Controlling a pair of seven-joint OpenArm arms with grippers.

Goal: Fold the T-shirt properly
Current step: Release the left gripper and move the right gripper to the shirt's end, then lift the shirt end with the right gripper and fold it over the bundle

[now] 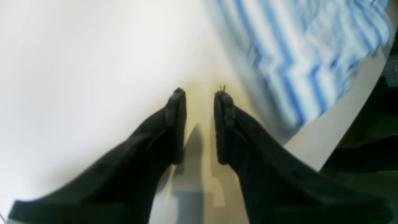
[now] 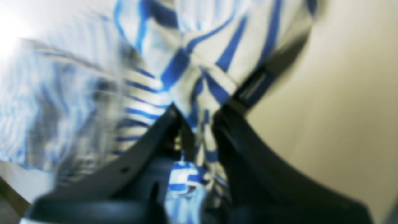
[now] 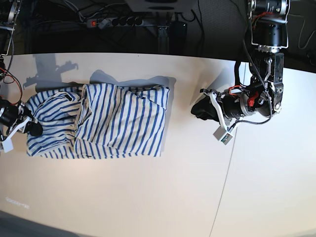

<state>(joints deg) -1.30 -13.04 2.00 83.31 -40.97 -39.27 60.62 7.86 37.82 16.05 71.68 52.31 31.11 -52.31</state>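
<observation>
The T-shirt's end [image 3: 40,141] is pinched in my right gripper and the way to the T-shirt's opposite edge [image 3: 161,121] is clear, so I keep folding that end over until the two meet.
The T-shirt [image 3: 118,123], white with thin blue stripes, lies bunched and partly folded on the left half of the white table [image 3: 148,197]. My right gripper [image 3: 30,128] is at the shirt's left end. In the right wrist view it [image 2: 196,121] is shut on a pinch of striped cloth [image 2: 149,62], with a dark band [image 2: 258,87] just beyond the fingers. My left gripper [image 3: 197,111] hovers over bare table to the right of the shirt. In the left wrist view it [image 1: 200,93] is open with nothing between its fingers, and the blurred shirt [image 1: 295,56] shows at the upper right.
A seam [image 3: 229,163] crosses the tabletop on the right. Behind the table's far edge are a power strip [image 3: 113,20] and cables. The table's edge [image 1: 342,109] runs close to the shirt in the left wrist view.
</observation>
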